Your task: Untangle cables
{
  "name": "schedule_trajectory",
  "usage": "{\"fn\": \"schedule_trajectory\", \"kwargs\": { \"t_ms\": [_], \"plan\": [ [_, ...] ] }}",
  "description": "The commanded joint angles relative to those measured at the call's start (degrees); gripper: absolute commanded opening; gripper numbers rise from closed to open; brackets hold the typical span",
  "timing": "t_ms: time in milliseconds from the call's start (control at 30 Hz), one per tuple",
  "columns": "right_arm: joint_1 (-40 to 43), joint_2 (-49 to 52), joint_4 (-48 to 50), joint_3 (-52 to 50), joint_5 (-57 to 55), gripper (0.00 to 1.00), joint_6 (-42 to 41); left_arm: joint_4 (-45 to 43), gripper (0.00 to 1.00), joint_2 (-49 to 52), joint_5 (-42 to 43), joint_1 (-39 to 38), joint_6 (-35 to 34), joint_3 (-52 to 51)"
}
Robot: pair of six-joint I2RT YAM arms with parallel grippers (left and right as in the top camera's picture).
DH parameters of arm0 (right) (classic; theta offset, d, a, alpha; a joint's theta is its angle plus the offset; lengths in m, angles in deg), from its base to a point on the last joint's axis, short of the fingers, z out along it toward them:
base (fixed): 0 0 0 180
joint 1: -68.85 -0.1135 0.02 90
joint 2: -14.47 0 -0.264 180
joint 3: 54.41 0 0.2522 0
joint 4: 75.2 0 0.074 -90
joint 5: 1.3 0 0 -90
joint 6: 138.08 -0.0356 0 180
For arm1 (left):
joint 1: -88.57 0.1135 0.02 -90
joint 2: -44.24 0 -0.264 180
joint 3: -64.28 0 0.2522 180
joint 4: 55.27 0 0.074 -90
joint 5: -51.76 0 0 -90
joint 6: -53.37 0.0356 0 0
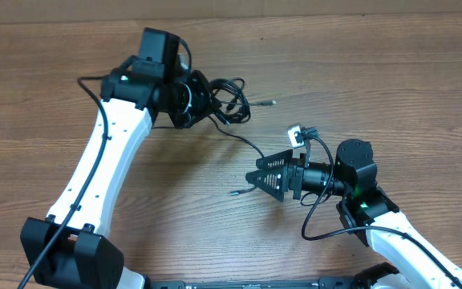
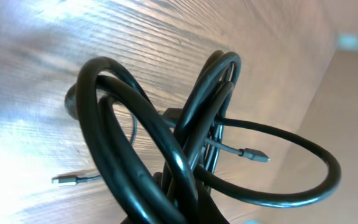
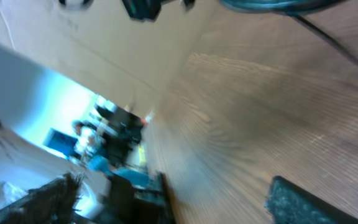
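Observation:
The knot (image 1: 225, 98) is in my left gripper, away from my empty right gripper. I should move the knot closer and grab its loops (image 1: 243, 111) with my right gripper.
The cables (image 1: 229, 98) are thin black cords bunched in a knot of loops at the back centre of the wooden table. My left gripper (image 1: 197, 100) is shut on the knot's left side. In the left wrist view the loops (image 2: 166, 143) fill the frame, with one silver-tipped plug near the wood behind and another plug sticking out of the held bundle. One strand (image 1: 247, 144) trails from the knot towards my right gripper (image 1: 257, 172), and its plug end (image 1: 233, 193) lies just left of it. My right gripper is open and empty. The blurred right wrist view shows bare wood between the jaws (image 3: 222, 202).
A cardboard wall (image 1: 311, 6) runs along the back of the table. One loose silver-tipped plug (image 1: 273, 103) lies right of the knot. The right arm's own thicker black cable (image 1: 318, 210) with a white connector (image 1: 297, 133) loops beside its wrist.

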Motion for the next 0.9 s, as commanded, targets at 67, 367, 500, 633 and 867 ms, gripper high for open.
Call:
{"fn": "schedule_trajectory", "kwargs": {
  "t_ms": [67, 367, 500, 633, 867],
  "plan": [
    [-0.2, 0.1, 0.7, 0.7, -8.2, 0.92, -26.3, -0.5, 0.04, -1.1, 0.5, -4.3, 20.1, 0.8],
    [-0.2, 0.1, -1.2, 0.7, -12.2, 0.74, -24.8, -0.3, 0.04, -1.1, -1.6, -6.2, 23.8, 0.8],
    [-0.2, 0.1, -2.8, 0.7, -12.1, 0.04, -24.8, 0.2, 0.04, -1.1, -8.5, -6.2, 28.2, 0.8],
    [-0.1, 0.1, -4.7, 0.7, -12.1, 0.04, -23.8, 2.0, 0.04, -1.1, -17.8, -6.2, 27.7, 0.8],
    [0.1, 0.0, 3.2, 0.7, -11.7, 0.04, -22.9, 2.5, 0.04, -1.0, -18.1, -6.4, 31.7, -0.2]
  ]
}}
